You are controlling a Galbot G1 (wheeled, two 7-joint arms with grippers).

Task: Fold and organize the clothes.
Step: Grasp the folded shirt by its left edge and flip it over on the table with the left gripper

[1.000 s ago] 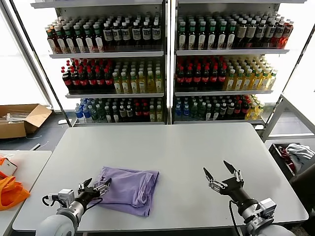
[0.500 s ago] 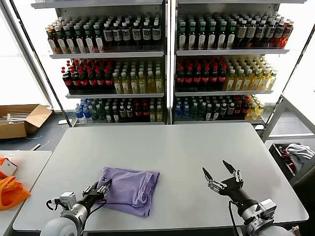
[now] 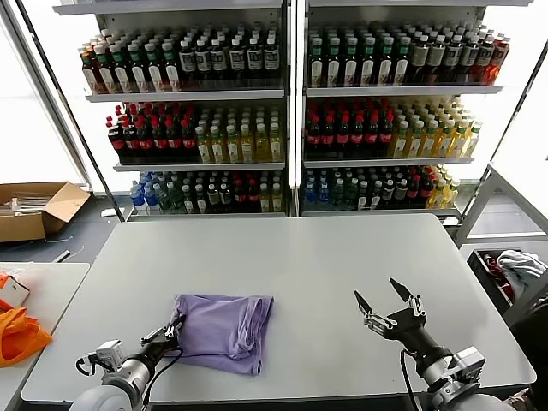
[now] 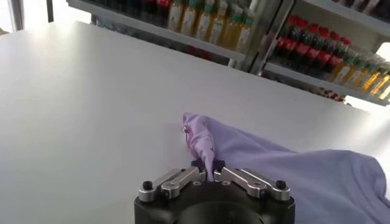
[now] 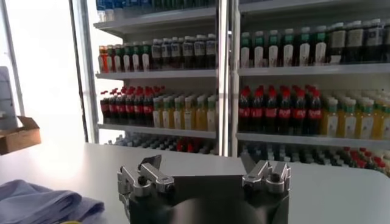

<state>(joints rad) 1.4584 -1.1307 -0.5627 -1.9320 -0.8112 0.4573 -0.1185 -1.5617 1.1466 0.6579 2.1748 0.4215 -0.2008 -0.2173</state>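
Note:
I should swing the pinched edge over toward my right gripper with my left gripper, because the lavender T-shirt (image 3: 221,332) lies plain side up and far from my right gripper.
One lavender T-shirt (image 3: 221,330) of the clothes lies crumpled and partly folded on the grey table (image 3: 308,257), near its front left. My left gripper (image 3: 171,332) sits at the shirt's left edge. In the left wrist view that gripper (image 4: 208,170) is shut on a pinched ridge of the lavender fabric (image 4: 292,164). My right gripper (image 3: 377,291) hovers open above the table's front right, well clear of the shirt. Nothing sits between its fingers in the right wrist view (image 5: 204,164), where the shirt (image 5: 36,204) lies off to one side.
Drink shelves (image 3: 291,111) full of bottles stand behind the table. A cardboard box (image 3: 34,208) sits on the floor at far left. Orange fabric (image 3: 17,334) lies on a side table (image 3: 51,282) at left. A white-grey cloth heap (image 3: 518,264) rests in a bin at right.
My left gripper has gone from open to shut, pinching the shirt's left edge, and has drawn slightly back toward me. The right arm has barely moved.

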